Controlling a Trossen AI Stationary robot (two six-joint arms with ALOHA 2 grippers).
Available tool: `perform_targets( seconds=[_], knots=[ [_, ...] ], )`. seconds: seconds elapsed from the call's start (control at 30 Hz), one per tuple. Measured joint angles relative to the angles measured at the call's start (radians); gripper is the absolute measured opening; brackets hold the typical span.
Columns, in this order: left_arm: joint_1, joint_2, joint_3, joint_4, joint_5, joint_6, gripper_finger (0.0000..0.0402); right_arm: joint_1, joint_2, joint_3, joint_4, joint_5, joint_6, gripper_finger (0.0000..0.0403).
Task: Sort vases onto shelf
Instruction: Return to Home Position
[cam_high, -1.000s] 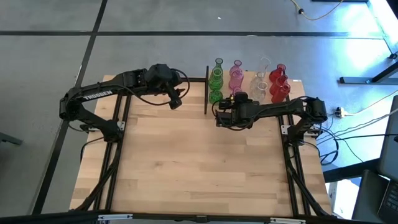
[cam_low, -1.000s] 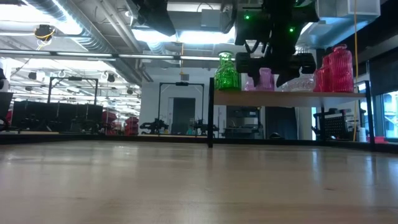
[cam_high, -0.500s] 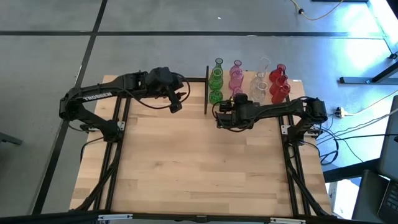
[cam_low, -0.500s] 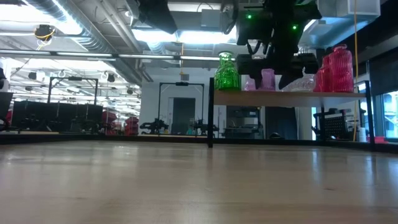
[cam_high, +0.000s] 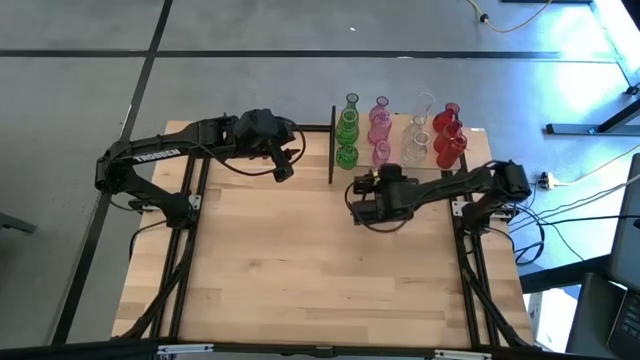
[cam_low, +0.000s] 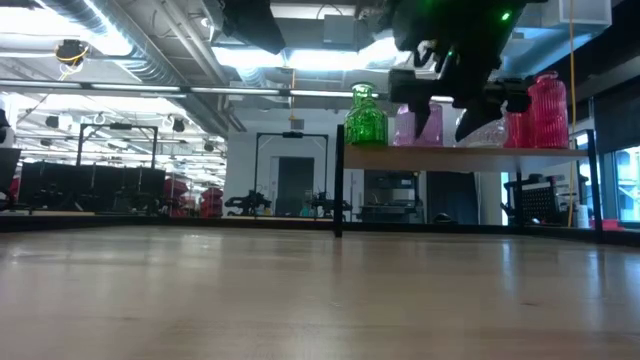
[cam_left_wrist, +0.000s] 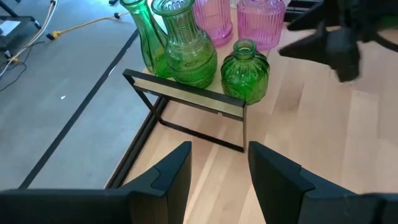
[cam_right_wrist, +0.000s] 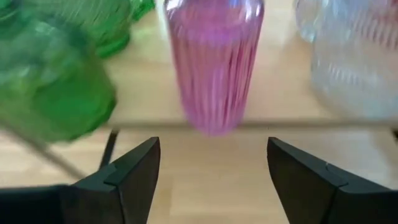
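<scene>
My right gripper should keep moving back until it is clear of the shelf (cam_high: 397, 148), because the nearest pink vase (cam_high: 381, 153) is standing in its row, free of my open fingers.
The shelf (cam_low: 460, 157) stands at the table's far right, with a black post (cam_high: 331, 150) at its left end. Green vases (cam_high: 347, 128), pink vases (cam_high: 380, 125), clear vases (cam_high: 418, 135) and red vases (cam_high: 449, 135) stand on it in rows. My right gripper (cam_right_wrist: 214, 180) is open, just on the near side of the shelf, facing the nearest pink vase (cam_right_wrist: 214, 62) without touching it. In the low view its fingers (cam_low: 430, 122) hang in front of the vases. My left gripper (cam_left_wrist: 217, 171) is open above the table, left of the shelf's green end (cam_left_wrist: 245, 71).
Bare wooden tabletop (cam_high: 300, 270) stretches from the shelf to the near edge. The shelf's black frame edge (cam_left_wrist: 186, 96) lies between my left gripper and the green vases. Cables (cam_high: 570, 200) trail off the table's right side.
My right gripper has drawn back from the nearest pink vase toward the table's near edge, its fingers still apart. The vase stands on the shelf where it was.
</scene>
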Motion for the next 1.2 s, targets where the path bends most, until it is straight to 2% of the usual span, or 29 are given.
perform_targets(
  seconds=[0.17,0.4,0.5,0.63,0.77,0.83,0.93,1.07,1.2],
  knots=[
    [0.0,0.0,0.0,0.0,0.001,-0.002,0.0151,0.089,-0.016,0.008,-0.04,-0.056,0.084,0.0273],
    [0.0,0.0,0.0,0.0,0.014,-0.003,0.0151,0.274,-0.018,0.12,-0.35,-0.086,0.343,0.0273],
    [0.0,0.0,0.0,0.0,0.039,-0.005,0.0151,0.358,-0.02,0.21,-0.436,-0.066,0.375,0.0273],
    [0.0,0.0,0.0,0.002,0.082,0.0,0.0151,0.444,-0.06,0.318,-0.429,0.032,0.289,0.0273],
    [0.0,-0.006,0.0,0.024,0.164,-0.002,0.0151,0.514,-0.114,0.413,-0.432,0.204,0.216,0.0273],
    [0.0,-0.018,0.0,0.046,0.216,-0.019,0.0151,0.539,-0.147,0.441,-0.43,0.294,0.153,0.0273],
    [0.001,-0.048,0.0,0.124,0.281,-0.08,0.0151,0.563,-0.206,0.451,-0.434,0.374,0.078,0.0264],
    [0.006,-0.122,0.0,0.245,0.302,-0.167,0.0151,0.596,-0.287,0.439,-0.432,0.482,-0.019,0.0214],
    [0.018,-0.235,0.0,0.282,0.224,-0.186,0.0151,0.651,-0.382,0.413,-0.433,0.54,-0.117,0.013]
  ],
)
